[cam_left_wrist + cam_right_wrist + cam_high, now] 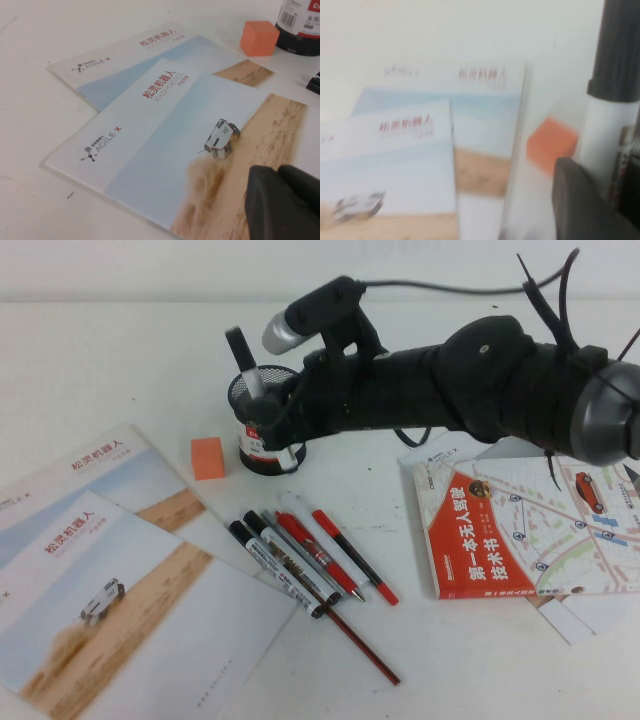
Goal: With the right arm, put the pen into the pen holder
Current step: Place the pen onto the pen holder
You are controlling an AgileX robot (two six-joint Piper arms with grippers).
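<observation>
Next, my right gripper lifts the pen upright over the pen holder's open rim (pixel 266 383) first, because the pen is slanting with its lower end (pixel 288 459) in front of the pen holder.
The pen (pixel 248 370) has a white barrel and a black cap. It stands tilted, cap up, with its lower end still outside the black mesh pen holder (pixel 265 445) at the table's middle back. My right gripper (pixel 283 410) reaches over the holder's rim and is shut on the pen's barrel. In the right wrist view the pen (pixel 605 130) rises beside one dark finger (pixel 580 200). My left gripper (pixel 282 202) does not show in the high view. It hovers shut and empty over a brochure. The holder's labelled base (pixel 300 22) shows in the left wrist view.
An orange block (pixel 208 457) lies just left of the holder. Two brochures (pixel 110 570) cover the front left. Several markers and a red pencil (pixel 300 555) lie in front of the holder. A red and white book (pixel 520 530) lies on the right under my right arm.
</observation>
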